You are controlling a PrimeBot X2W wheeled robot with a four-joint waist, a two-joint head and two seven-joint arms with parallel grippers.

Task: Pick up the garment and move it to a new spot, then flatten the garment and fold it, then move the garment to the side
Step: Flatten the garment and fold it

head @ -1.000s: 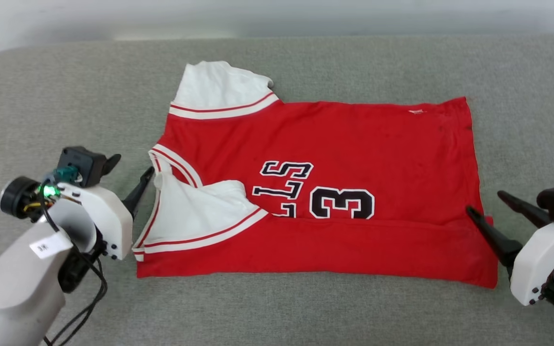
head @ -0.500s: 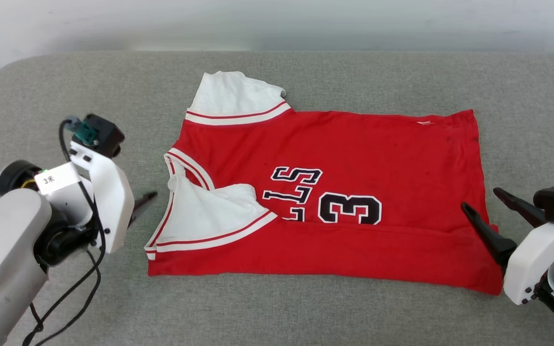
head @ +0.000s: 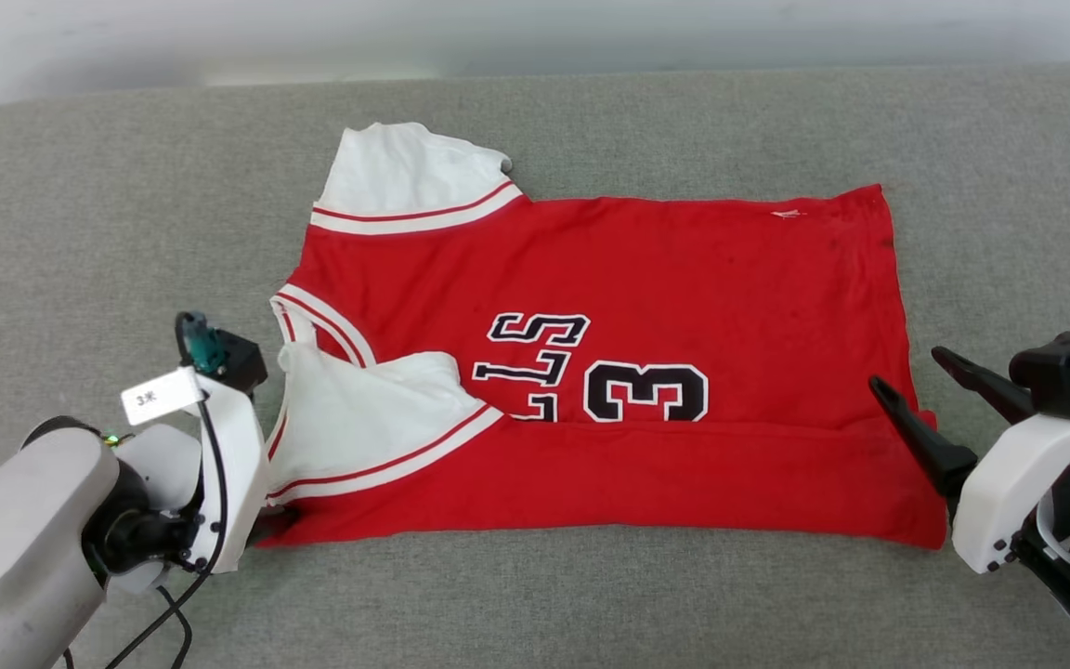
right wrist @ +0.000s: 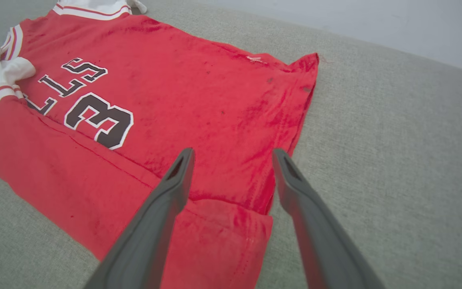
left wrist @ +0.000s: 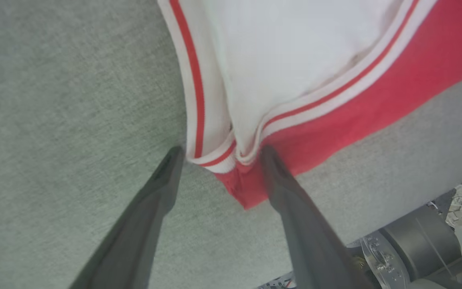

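Note:
My left gripper's fingers have both layers of the folded near edge between them, so the garment will stay folded and slide along when I pull.
The garment, a bright red jersey with white sleeves and black lettering, lies spread on the grey cushion, its near long edge folded over. The striped trim and red near-left corner lie between the spread fingers of my left gripper, which is open. In the head view the left gripper is low at that corner, its fingers mostly hidden behind its white housing. My right gripper is open just above the garment's right hem, as the right wrist view shows the right gripper.
The grey cushion extends well beyond the garment on all sides. A pale wall runs behind its far edge. Part of the robot's base shows at the lower right of the left wrist view.
My left gripper has moved from beside the collar toward me, down to the garment's near-left corner. The head camera has shifted. The right gripper has hardly moved.

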